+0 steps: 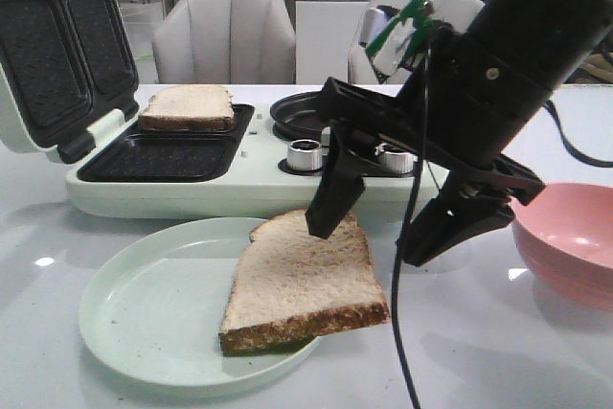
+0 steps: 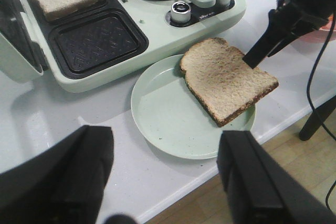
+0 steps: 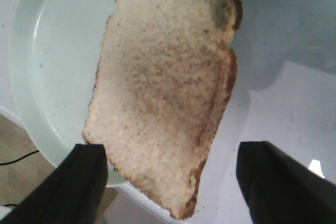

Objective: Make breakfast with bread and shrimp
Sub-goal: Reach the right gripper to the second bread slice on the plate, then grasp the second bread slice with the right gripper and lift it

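Observation:
With one finger over the bread slice and the other beyond the slice's overhanging edge (image 1: 373, 263), my right gripper carries on down and closes on the slice's right side (image 1: 351, 229).
One bread slice (image 1: 302, 280) lies on the pale green plate (image 1: 144, 313), overhanging its right rim. My right gripper (image 1: 378, 227) hangs open just above that slice's far corner, one finger over the bread and the other beyond its edge. The right wrist view shows the slice (image 3: 163, 93) between the spread fingers (image 3: 86, 182). A second bread slice (image 1: 187, 107) rests in the far well of the sandwich maker (image 1: 239, 189). My left gripper (image 2: 165, 182) is open and empty over the table's front edge, short of the plate (image 2: 168, 114). The shrimp is out of view.
The sandwich maker's lid (image 1: 62, 55) stands open at the left. A black pan (image 1: 302, 117) and metal knobs (image 1: 305, 154) occupy its right half. A pink bowl (image 1: 570, 237) sits at the right. Chairs (image 1: 225, 35) stand behind the table.

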Robot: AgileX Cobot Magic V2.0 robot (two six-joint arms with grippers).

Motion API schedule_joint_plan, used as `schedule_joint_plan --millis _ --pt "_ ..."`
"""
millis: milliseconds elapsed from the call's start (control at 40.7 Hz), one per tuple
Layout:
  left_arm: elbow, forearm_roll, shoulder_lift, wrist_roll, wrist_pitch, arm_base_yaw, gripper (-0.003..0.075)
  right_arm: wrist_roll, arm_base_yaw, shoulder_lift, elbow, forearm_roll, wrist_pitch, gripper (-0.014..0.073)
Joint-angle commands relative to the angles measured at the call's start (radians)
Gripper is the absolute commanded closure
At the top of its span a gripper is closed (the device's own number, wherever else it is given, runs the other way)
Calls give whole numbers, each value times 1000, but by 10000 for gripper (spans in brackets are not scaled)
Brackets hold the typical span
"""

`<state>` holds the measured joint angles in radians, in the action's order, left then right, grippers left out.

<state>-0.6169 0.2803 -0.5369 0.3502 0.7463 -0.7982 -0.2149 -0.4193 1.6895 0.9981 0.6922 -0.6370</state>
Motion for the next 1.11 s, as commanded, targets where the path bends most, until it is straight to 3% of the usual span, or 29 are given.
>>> schedule_joint_plan --millis 0,1082 --pt "-36 9 -2 -1 -65 -9 244 -15 -2 -1 57 34 18 -15" --pt "-36 9 -2 -1 -65 -9 244 -17 -3 112 111 51 -9 -14"
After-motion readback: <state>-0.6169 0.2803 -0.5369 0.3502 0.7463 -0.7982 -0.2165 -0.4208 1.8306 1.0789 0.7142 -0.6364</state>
